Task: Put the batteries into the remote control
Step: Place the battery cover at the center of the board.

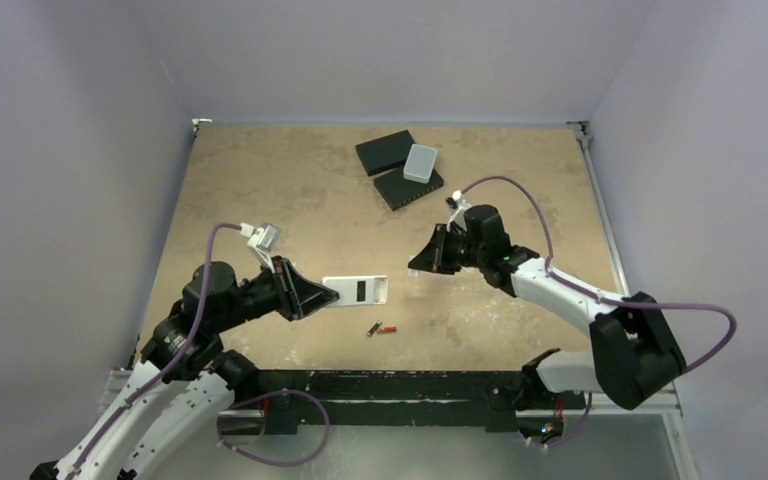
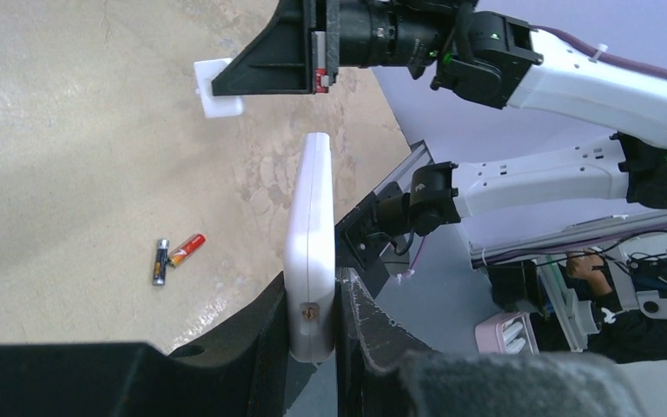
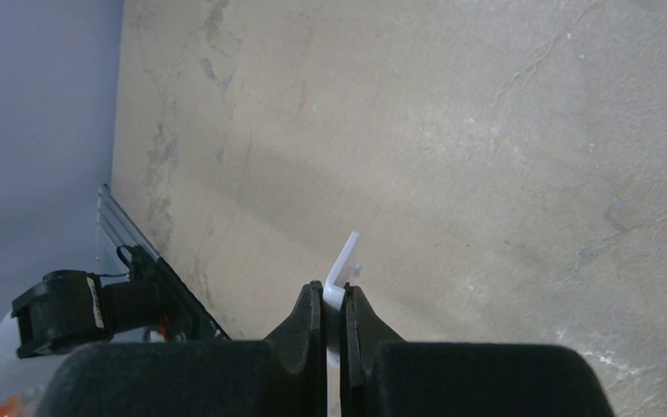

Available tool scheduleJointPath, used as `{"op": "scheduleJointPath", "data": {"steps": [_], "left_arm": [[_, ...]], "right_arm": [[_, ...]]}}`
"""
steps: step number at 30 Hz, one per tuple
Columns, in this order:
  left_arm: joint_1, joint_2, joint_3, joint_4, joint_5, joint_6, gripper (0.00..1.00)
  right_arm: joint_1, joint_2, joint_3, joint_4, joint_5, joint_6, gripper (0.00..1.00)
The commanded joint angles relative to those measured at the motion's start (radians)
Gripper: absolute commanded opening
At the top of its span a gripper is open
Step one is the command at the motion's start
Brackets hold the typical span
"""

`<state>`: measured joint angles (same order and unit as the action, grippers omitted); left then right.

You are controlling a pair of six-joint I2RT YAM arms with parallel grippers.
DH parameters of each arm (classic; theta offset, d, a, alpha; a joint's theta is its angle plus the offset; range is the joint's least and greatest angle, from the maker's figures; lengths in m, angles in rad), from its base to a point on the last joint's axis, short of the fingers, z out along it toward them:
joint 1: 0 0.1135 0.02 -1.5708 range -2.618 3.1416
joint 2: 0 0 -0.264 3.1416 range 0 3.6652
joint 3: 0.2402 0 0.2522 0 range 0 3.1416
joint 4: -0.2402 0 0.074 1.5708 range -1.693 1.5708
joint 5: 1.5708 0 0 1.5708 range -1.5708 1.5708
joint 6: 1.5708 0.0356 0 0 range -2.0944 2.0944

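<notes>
The white cover piece is over open table, away from the remote and batteries. My right gripper should lower it next and let go of it at the tabletop.
The white remote control is held at its left end in my shut left gripper, plain back up with the dark recess showing. In the left wrist view the remote stands edge-on between my left gripper's jaws. The dark battery and the red-orange battery lie touching on the table just in front of the remote, and show in the left wrist view, dark battery and red-orange battery. My right gripper is shut on a thin white cover piece, right of the remote.
Two black flat boxes and a pale grey rounded box lie at the back centre. The table's near edge has a black rail. The right arm crosses the top of the left wrist view.
</notes>
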<state>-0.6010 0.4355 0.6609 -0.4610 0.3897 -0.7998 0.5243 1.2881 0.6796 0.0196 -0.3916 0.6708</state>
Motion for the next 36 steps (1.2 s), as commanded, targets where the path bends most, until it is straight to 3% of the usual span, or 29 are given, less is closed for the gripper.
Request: {"op": "scheduleJointPath", "data": {"steps": [1,14,29,36], "left_arm": [[0.006,0.001,0.003,0.047,0.028,0.015,0.0],[0.007,0.014,0.008,0.063,0.051,0.022,0.0],[0.007,0.019,0.0,0.07,0.058,0.022,0.0],[0.006,0.019,-0.004,0.069,0.055,0.02,0.0]], "right_arm": [[-0.04,0.069,-0.012,0.126,-0.13,-0.023,0.0],[-0.084,0.282,-0.028,0.279,-0.25,-0.01,0.0],[-0.108,0.399,-0.068,0.391,-0.285,0.007,0.05],[-0.116,0.419,-0.089,0.415,-0.283,0.006,0.15]]}}
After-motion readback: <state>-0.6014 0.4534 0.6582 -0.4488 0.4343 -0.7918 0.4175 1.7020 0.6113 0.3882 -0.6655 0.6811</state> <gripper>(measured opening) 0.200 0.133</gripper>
